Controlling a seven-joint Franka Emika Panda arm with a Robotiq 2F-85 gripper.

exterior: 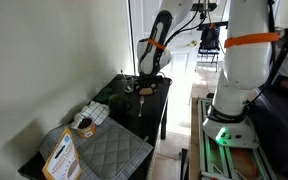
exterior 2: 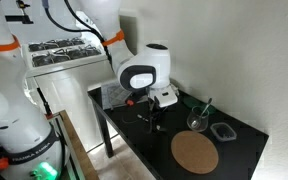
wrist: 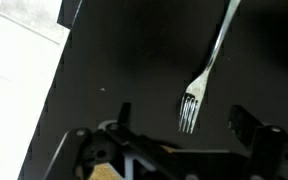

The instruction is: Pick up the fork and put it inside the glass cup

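Note:
The fork is slanted between my gripper's fingers, and my gripper is above the fork's teeth [wrist: 190, 111]. I should therefore move toward the fork's handle [wrist: 222, 36] and line up with it before I close my gripper.
A silver fork [wrist: 208, 62] lies flat on the black table [wrist: 124, 50]. In the wrist view its tines point toward me and lie between my two fingers. My gripper [wrist: 184, 120] is open and low over the tine end, holding nothing. In an exterior view the gripper [exterior 2: 151, 119] hangs just above the table, left of the small clear glass cup [exterior 2: 196, 122]. The cup stands upright behind the flat round brown disc [exterior 2: 194, 152]. In an exterior view the gripper [exterior: 144, 88] is at the table's far end.
A small dark dish [exterior 2: 224, 131] sits right of the glass. A grey quilted mat [exterior: 106, 150], a printed bag [exterior: 59, 155] and a bowl on a checkered cloth [exterior: 85, 121] fill the table's near end. The table edge and bright floor [wrist: 14, 60] lie left of the fork.

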